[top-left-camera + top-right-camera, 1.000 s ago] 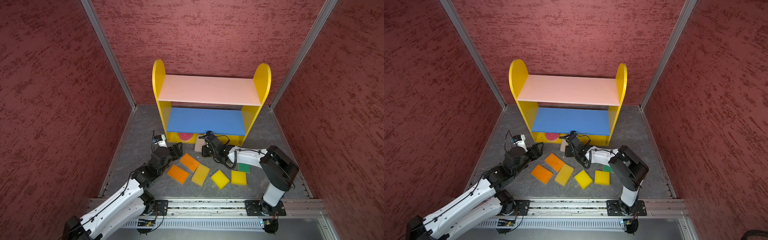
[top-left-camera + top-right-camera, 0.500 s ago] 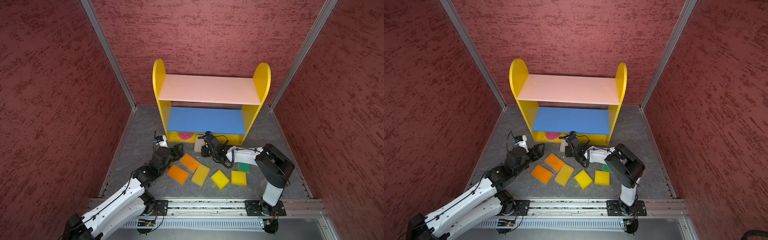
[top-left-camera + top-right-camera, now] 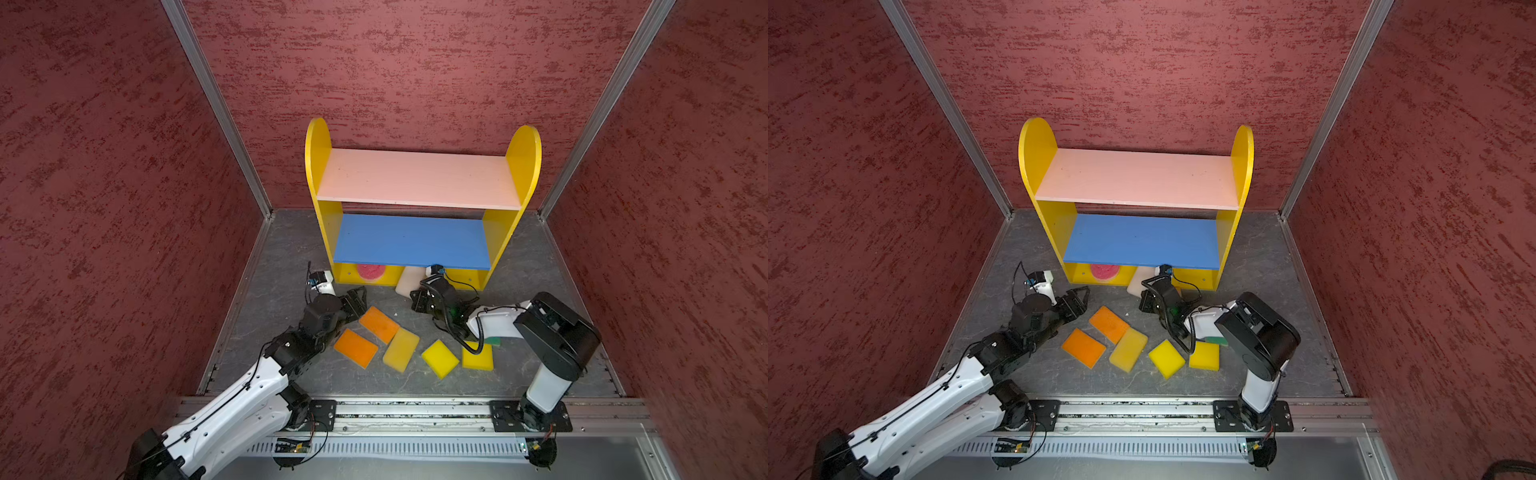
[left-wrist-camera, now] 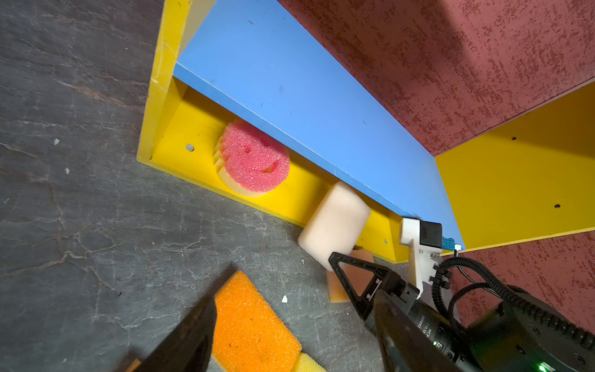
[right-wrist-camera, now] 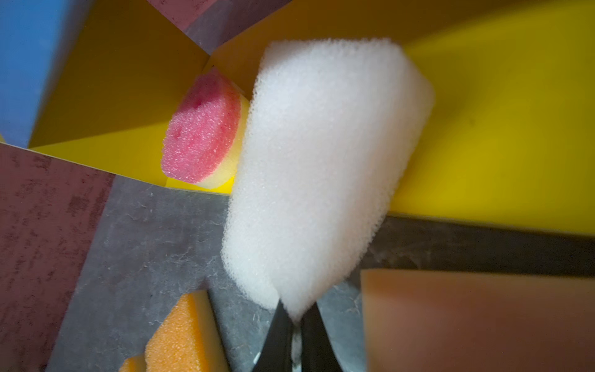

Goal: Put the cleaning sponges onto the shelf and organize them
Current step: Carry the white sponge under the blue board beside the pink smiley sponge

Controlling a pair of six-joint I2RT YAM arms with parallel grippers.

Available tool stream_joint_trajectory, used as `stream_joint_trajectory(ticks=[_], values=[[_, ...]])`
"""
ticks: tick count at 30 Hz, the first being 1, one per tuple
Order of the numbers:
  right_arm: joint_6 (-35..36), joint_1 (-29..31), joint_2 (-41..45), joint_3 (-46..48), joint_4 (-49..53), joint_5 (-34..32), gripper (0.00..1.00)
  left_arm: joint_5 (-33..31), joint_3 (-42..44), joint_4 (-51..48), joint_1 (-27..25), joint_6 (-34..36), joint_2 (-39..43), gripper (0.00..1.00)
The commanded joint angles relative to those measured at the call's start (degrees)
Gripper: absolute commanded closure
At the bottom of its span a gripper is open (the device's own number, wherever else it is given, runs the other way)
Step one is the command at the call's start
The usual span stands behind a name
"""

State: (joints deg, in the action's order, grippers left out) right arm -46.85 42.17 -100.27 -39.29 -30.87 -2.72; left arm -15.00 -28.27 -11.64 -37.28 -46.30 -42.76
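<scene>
My right gripper holds the off-white sponge jutting past the yellow base's front edge, so I'll release its corner (image 4: 321,254), back off and push it in with shut fingers.
My right gripper (image 5: 297,317) is shut on a corner of the off-white sponge (image 5: 322,154). That sponge (image 3: 409,281) leans tilted with its far end on the yellow base of the shelf (image 3: 419,183), under the blue board. The round red-pink smiley sponge (image 4: 254,157) lies on the same base further left. My left gripper (image 3: 358,296) hangs open and empty just left of an orange sponge (image 3: 379,324). A second orange sponge (image 3: 356,348), three yellow ones (image 3: 401,350) (image 3: 440,358) (image 3: 478,356) and a green-topped one (image 3: 493,340) lie on the floor. A peach sponge (image 5: 476,319) lies beside the right gripper.
The shelf stands against the red back wall (image 3: 415,62), with red side walls close on both sides. The pink board (image 3: 1138,178) and blue board (image 3: 1142,241) carry nothing. A metal rail (image 3: 415,409) with both arm bases runs along the front of the grey floor (image 3: 291,257).
My right gripper has pushed the off-white sponge a little further toward the shelf's base. The left arm has hardly moved.
</scene>
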Motion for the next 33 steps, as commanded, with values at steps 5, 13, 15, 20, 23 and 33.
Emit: stream_joint_trajectory(ticks=[5,13,15,20,23,33], values=[[-18.1,0.0,-2.6,2.4,-17.4,-0.4,0.92,0.8,0.2,-0.1,0.1,-0.2,0.1,0.23],[-28.9,1.9,-6.5,1.1,-16.9,-6.2,0.92,0.6,0.7,-0.6,0.1,-0.5,0.9,0.23],[-29.9,2.3,-6.8,0.8,-16.3,-8.1,0.92,0.4,0.7,-1.0,0.1,-0.5,1.2,0.23],[-32.6,2.4,-7.4,0.3,-14.9,-13.0,0.92,0.2,0.9,-1.4,0.2,-0.3,2.1,0.23],[-32.6,2.3,-8.1,-1.5,-12.8,-14.5,0.88,0.1,1.1,-1.4,0.2,-0.3,2.2,0.22],[-32.8,2.9,-13.0,-7.2,-9.9,-15.7,0.69,0.2,1.3,-1.9,0.2,-0.3,2.4,0.21]])
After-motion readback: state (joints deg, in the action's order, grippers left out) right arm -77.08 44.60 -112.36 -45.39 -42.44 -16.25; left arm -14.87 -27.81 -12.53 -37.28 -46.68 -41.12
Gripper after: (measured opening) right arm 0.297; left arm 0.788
